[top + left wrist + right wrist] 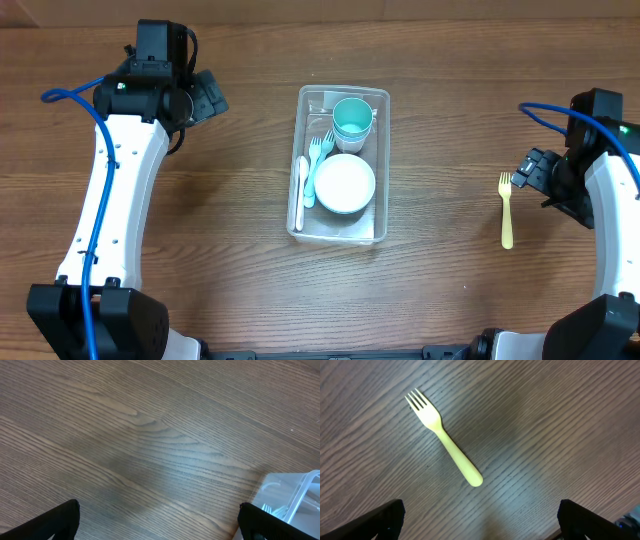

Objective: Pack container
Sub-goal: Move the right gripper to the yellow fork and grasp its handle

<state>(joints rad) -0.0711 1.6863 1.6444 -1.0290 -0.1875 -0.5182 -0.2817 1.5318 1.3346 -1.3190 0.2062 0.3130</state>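
Note:
The yellow fork's slim handle (507, 228) lies free in front of the robot's open right gripper, so the gripper should keep going down toward the neck (505, 198) until its two fingers are on either side of it, then close.
The clear container (380, 140) sits at the table's middle. It holds a teal cup (352, 120), a white bowl (345, 183), two teal forks (318, 160) and a white utensil (300, 190). A corner of the container shows in the left wrist view (295, 492). A yellow fork (507, 210) lies on the table to the right, also in the right wrist view (445, 440). My left gripper (207, 95) is open and empty, left of the container. My right gripper (540, 180) is open and empty, just right of the yellow fork.
The wooden table (200, 250) spreads around the container. Blue cables run along both arms.

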